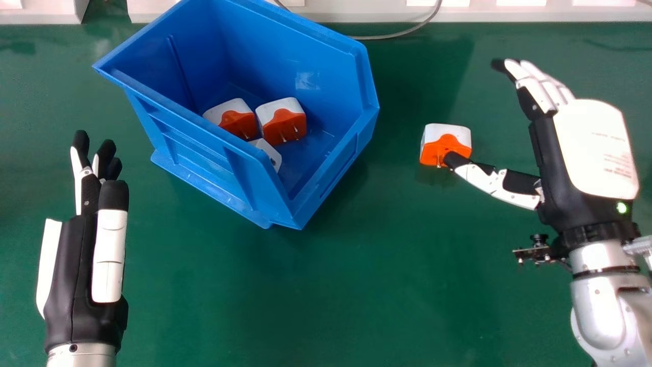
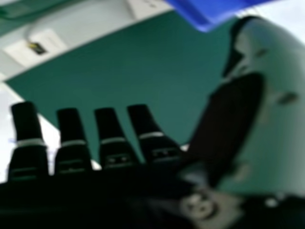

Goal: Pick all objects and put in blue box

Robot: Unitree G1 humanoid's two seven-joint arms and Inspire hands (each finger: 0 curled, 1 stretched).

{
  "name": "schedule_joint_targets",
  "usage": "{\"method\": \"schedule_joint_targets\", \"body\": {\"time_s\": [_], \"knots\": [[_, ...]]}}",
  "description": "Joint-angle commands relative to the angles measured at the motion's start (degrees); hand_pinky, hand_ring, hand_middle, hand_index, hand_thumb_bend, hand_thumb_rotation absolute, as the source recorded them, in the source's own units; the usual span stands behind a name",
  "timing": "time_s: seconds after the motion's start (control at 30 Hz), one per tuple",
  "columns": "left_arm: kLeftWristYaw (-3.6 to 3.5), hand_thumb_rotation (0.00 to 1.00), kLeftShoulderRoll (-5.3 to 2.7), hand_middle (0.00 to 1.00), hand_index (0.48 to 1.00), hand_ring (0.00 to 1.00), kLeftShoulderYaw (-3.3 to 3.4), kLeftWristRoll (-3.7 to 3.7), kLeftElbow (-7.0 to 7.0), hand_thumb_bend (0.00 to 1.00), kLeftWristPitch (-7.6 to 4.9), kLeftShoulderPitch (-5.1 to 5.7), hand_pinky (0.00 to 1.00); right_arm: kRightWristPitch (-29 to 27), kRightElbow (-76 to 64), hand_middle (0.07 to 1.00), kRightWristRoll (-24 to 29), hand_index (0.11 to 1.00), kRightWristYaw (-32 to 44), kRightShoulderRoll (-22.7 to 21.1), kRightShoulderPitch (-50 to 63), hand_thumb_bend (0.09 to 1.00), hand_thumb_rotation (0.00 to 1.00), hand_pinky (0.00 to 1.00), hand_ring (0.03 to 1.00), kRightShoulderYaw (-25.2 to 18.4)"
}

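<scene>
The adapters in the blue box [image 1: 281,121] lie turned different ways, so I expect the plug adapter [image 1: 445,145] to tumble onto another side when I drop it in.
In the head view, the blue box [image 1: 239,196] holds several white and orange plug adapters, among them one adapter [image 1: 281,121]. Another adapter [image 1: 445,144] lies on the green table, right of the box. My right hand [image 1: 591,148] is open above the table to its right, the thumb tip overlapping the adapter's front edge; whether they touch I cannot tell. My left hand [image 1: 84,244] stays open at the left, fingers pointing away. In the right hand view my right hand [image 2: 155,148] has straight fingers, with part of the blue box [image 2: 205,14] beyond.
Green table surface [image 1: 356,295] stretches in front of the box and between the hands. A grey cable [image 1: 402,33] curves behind the box, near a white structure [image 1: 509,12] along the back edge.
</scene>
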Motion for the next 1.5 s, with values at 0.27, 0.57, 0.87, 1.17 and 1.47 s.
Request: {"method": "schedule_joint_targets", "body": {"time_s": [0.27,0.57,0.87,1.17,1.47], "knots": [[-0.30,1.00,0.44,1.00,1.000,1.00,0.29,-0.33,-1.34,0.83,-0.68,0.46,1.00,-0.60,15.25,0.856,-2.11,0.838,2.31,-4.60,-12.77,0.416,0.46,0.71,0.831,4.93],[-0.59,1.00,0.43,1.00,1.000,1.00,0.27,-0.40,-2.40,0.83,-0.48,1.60,1.00,-0.33,30.37,0.854,-3.76,0.836,4.17,-5.41,-25.09,0.444,0.47,0.71,0.834,11.03],[-0.68,1.00,0.49,1.00,1.000,1.00,0.58,-0.56,-3.69,0.85,0.14,2.92,1.00,-0.33,40.97,0.859,-4.79,0.842,6.65,-5.38,-33.65,0.453,0.51,0.72,0.839,16.52],[-1.07,1.00,0.58,1.00,1.000,1.00,0.93,-1.14,-4.57,0.87,0.66,3.41,1.00,0.67,47.47,0.851,-4.91,0.830,8.65,-4.69,-39.32,0.474,0.46,0.71,0.819,20.88],[-1.21,0.99,0.62,1.00,1.000,1.00,1.22,-1.84,-6.74,0.88,2.02,4.82,1.00,1.57,50.53,0.856,-4.86,0.829,10.87,-4.49,-41.83,0.468,0.43,0.73,0.827,23.73]]}}
